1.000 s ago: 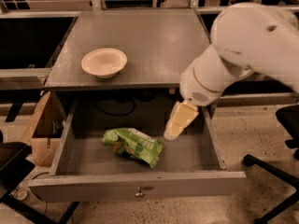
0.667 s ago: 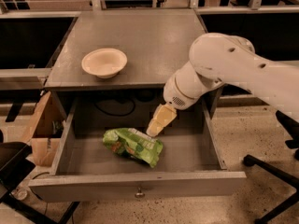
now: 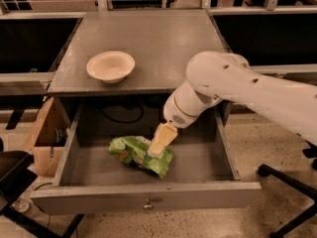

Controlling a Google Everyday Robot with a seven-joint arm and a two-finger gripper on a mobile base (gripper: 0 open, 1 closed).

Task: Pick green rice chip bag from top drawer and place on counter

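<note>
The green rice chip bag (image 3: 141,155) should keep its ends spread out around the robot's gripper when the robot lifts it, because its crumpled body (image 3: 130,149) looks puffy and stiff.
The green rice chip bag (image 3: 133,154) lies crumpled on the floor of the open top drawer (image 3: 148,197), left of its middle. My gripper (image 3: 159,144) reaches down into the drawer from the right and its cream tip is right over the bag's right half, at or touching it. The white arm (image 3: 233,88) comes in from the right edge and covers the drawer's back right part. The counter (image 3: 163,43) above the drawer is a flat grey metal top.
A cream round bowl (image 3: 110,66) stands on the counter's front left. A cardboard box (image 3: 44,143) sits on the floor left of the drawer. Chair legs show at the lower left and the right edge. The drawer knob (image 3: 147,206) is at the front panel's middle.
My gripper has moved left and down inside the drawer, from beside the bag's right end to right over the bag. The bag and bowl have not moved.
</note>
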